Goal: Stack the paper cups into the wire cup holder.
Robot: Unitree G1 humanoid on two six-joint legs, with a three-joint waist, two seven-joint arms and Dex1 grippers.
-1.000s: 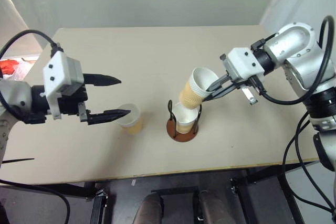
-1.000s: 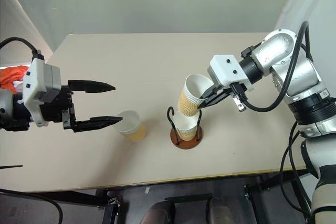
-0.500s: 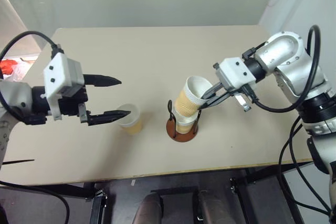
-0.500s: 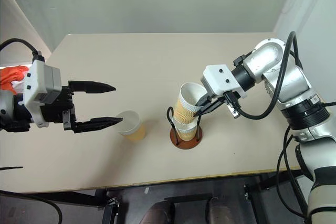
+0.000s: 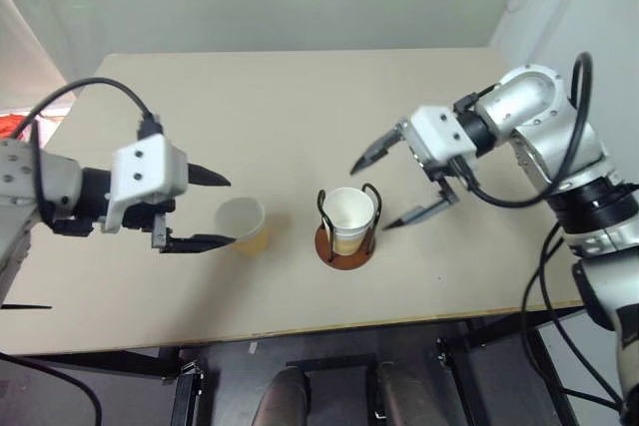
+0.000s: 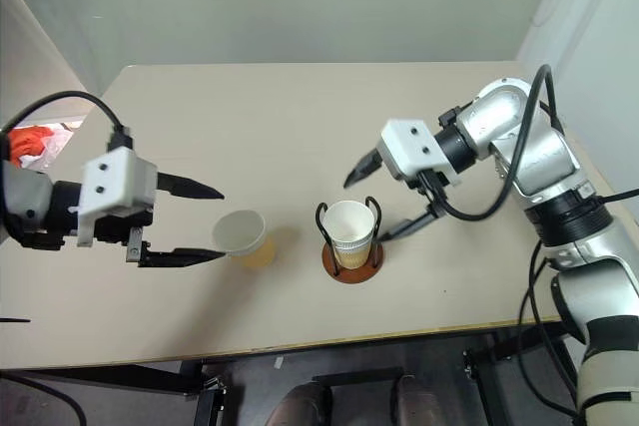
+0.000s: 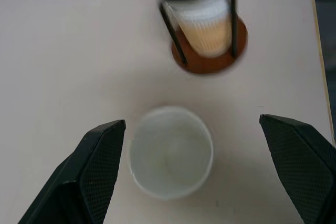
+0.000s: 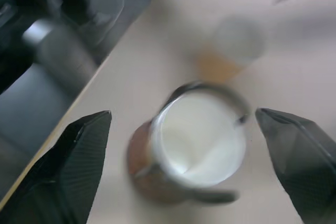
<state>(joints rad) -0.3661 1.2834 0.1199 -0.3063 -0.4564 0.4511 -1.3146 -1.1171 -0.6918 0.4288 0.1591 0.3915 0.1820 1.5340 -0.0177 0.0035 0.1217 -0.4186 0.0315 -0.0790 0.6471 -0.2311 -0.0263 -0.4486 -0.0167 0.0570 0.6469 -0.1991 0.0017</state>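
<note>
The nested cups' top (image 5: 348,209) is open and empty. The loose paper cup (image 5: 243,224) will go in almost up to its rim when I lower it.
The wire cup holder (image 5: 335,250) stands near the table's front middle, with paper cups (image 5: 348,214) nested upright inside its loops. My right gripper (image 5: 372,197) is open just to the right of and above the holder, its fingers spread wide and empty. In the right wrist view the nested cups (image 8: 202,140) sit between its fingers (image 8: 68,166). A loose paper cup (image 5: 243,224) stands upright left of the holder. My left gripper (image 5: 229,211) is open at that cup's left side, one finger on each side of it. The left wrist view shows the loose cup (image 7: 170,150) and the holder (image 7: 210,56) beyond it.
The beige table (image 5: 280,107) has its front edge close below the holder. A red and white bundle (image 6: 35,142) lies off the table's left edge. Cables hang from both arms.
My right gripper opened and let go of the cup, which dropped into the cup in the holder. My left gripper sank and tilted down toward the loose cup.
</note>
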